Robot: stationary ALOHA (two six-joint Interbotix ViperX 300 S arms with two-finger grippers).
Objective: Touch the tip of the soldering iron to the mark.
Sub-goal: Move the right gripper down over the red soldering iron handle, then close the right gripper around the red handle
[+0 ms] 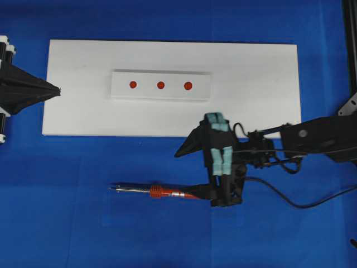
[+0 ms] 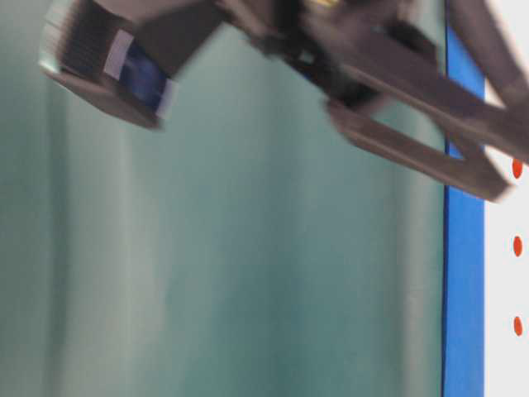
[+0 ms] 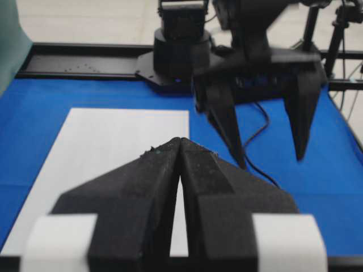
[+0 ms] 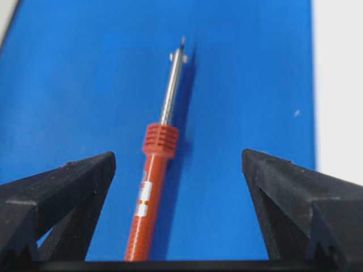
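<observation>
My gripper will carry the soldering iron to the mark, and the black cord (image 1: 269, 183) should follow along freely because it lies in a slack curve (image 1: 302, 206).
The soldering iron (image 1: 159, 192) lies on the blue cloth in front of the white board, its silver tip (image 1: 112, 187) pointing left and its black cord trailing right. My right gripper (image 1: 185, 174) is open above the orange handle (image 4: 148, 198) without gripping it; the handle sits nearer the left finger (image 4: 68, 187) in the right wrist view. The mark (image 1: 188, 86) is the rightmost and slightly largest of three red dots on a white strip (image 1: 161, 85). My left gripper (image 1: 56, 91) rests shut at the board's left edge, its jaws (image 3: 180, 144) pressed together on nothing.
The white board (image 1: 256, 106) lies across the blue cloth (image 1: 83, 223). Two smaller red dots (image 1: 133, 85) (image 1: 160, 85) sit left of the mark. The right arm (image 1: 318, 137) reaches in from the right. The table-level view is mostly teal-green backdrop, with blurred arm parts across the top.
</observation>
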